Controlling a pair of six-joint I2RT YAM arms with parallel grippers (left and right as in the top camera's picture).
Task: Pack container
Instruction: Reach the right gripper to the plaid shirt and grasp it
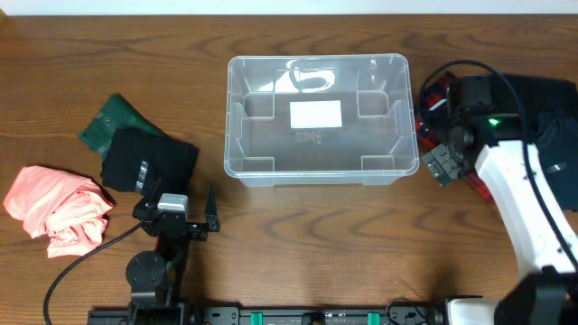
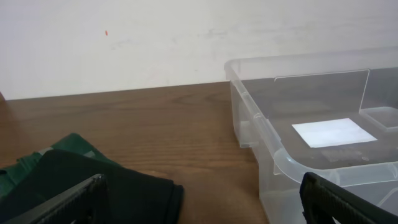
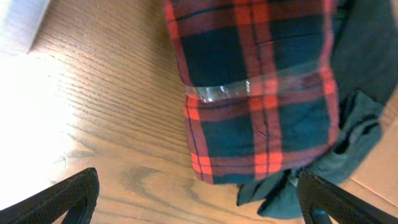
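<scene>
My right gripper should keep going down, as the red plaid shirt's edge (image 3: pixel 189 115) facing the container is clear of the dark teal garment, until the gripper's fingers are on both sides of that edge (image 3: pixel 193 93).
The container (image 1: pixel 237 135) is a clear plastic bin with a white label on its base, and it holds nothing. It also shows at the right of the left wrist view (image 2: pixel 273 155). My left gripper (image 1: pixel 178 209) is open and empty near the table's front, just right of a black garment (image 1: pixel 149 161) that lies on a green one (image 1: pixel 113 122). In its own view the left gripper (image 2: pixel 202 208) has the black garment (image 2: pixel 112 186) at its left finger. My right gripper (image 1: pixel 442 149) hovers open and empty (image 3: pixel 199 205) over a red plaid shirt (image 3: pixel 255 87), right of the container.
A pink cloth (image 1: pixel 59 209) lies at the far left. A dark teal garment (image 3: pixel 360 124) lies beside and partly under the plaid shirt; it also shows in the overhead view (image 1: pixel 555 135) at the right edge. A cable runs from the left arm's wrist.
</scene>
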